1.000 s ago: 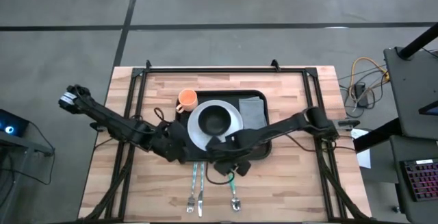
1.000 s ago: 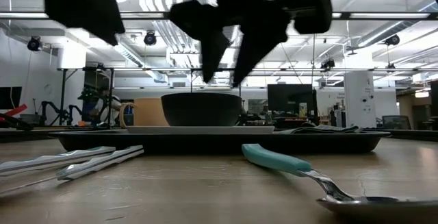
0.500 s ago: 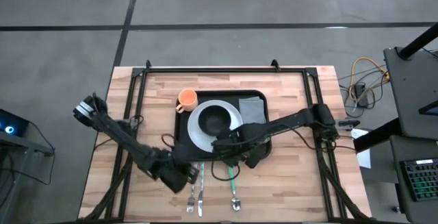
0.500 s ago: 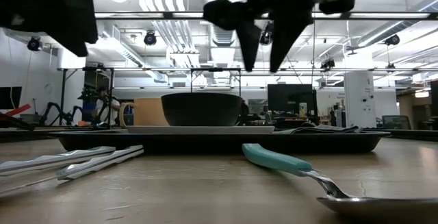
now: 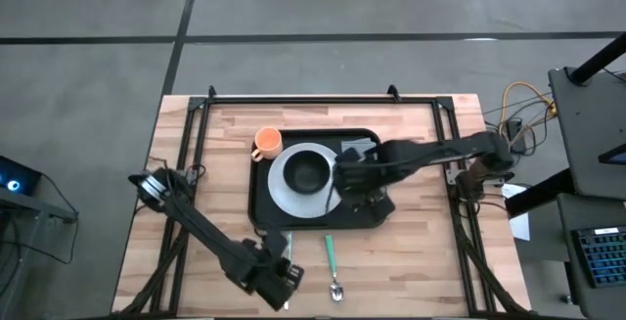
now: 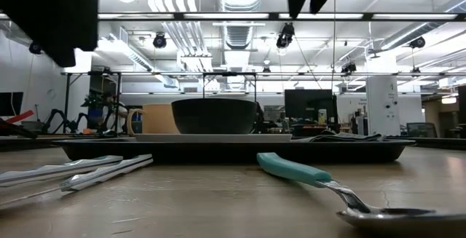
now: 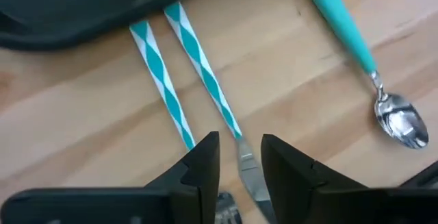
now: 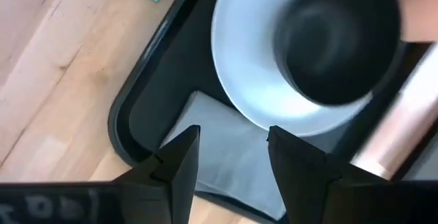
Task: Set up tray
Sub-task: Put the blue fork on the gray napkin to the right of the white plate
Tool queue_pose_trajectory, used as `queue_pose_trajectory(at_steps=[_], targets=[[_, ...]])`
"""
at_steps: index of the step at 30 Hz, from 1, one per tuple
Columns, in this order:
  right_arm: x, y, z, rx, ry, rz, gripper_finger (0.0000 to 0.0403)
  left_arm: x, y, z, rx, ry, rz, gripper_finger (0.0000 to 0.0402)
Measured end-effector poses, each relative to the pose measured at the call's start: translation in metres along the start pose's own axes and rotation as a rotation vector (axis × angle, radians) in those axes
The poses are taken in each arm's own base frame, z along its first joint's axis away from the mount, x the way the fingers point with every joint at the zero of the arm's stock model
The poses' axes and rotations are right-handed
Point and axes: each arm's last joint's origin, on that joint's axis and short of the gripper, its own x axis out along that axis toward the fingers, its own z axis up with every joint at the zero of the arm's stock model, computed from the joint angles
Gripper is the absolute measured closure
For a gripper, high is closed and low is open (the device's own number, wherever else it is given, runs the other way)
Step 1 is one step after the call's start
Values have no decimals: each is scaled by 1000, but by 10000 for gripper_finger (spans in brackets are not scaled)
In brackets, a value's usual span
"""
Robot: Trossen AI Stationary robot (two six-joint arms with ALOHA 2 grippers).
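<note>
The striped-handled cutlery is under my left gripper, which is in my right gripper's way. My left gripper should move back before my right gripper takes the fork.
The black tray lies mid-table and carries a white plate with a black bowl, an orange cup and a grey napkin. My right gripper, open, hovers over the tray, above the napkin's edge next to the plate. My left gripper, open, hangs near the table's near edge above two striped-handled pieces of cutlery. They lie flat on the wood. A teal-handled spoon lies to their right.
The spoon and the striped cutlery lie on bare wood between the tray's near rim and the near edge. A black frame borders the table. Wood is free left and right of the tray.
My left gripper has swung from the tray's near-left corner toward the near edge and now hangs over the striped cutlery. My right gripper has risen and drawn back from above the spoon toward the far right, over the tray. Nothing on the table has moved.
</note>
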Motion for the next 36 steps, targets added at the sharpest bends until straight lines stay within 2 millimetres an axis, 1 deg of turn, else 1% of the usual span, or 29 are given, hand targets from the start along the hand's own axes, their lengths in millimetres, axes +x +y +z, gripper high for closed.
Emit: queue_pose_trajectory(at_steps=[4,7,9,11,13,15,17,20,24,30,33,36], targets=[[-26,6,-19,32,-60,-24,240,6,-5,-17,-24,-6,39,305],[-38,10,-29,56,-95,-28,244,10,-3,-24,-76,-22,56,304],[-42,15,-35,57,-111,-29,247,15,0,-27,-120,-27,67,304],[-41,20,-37,42,-147,-6,248,19,4,-29,-153,-35,86,304],[-31,30,-35,-48,-172,65,245,20,6,-30,-162,-39,92,304],[-17,41,-28,-174,-212,96,243,19,6,-30,-163,-50,83,304],[-2,51,-17,-274,-267,83,244,19,6,-29,-159,-70,81,304],[17,60,-3,-401,-345,58,248,15,10,-26,-148,-93,111,304],[44,61,17,-459,-408,95,257,2,21,-21,-146,-160,176,304],[89,60,49,-523,-395,114,266,-18,33,-9,-77,-222,213,304],[111,58,66,-537,-375,128,269,-35,40,0,-59,-259,216,304],[128,57,80,-570,-367,134,273,-56,47,12,-48,-324,176,304]])
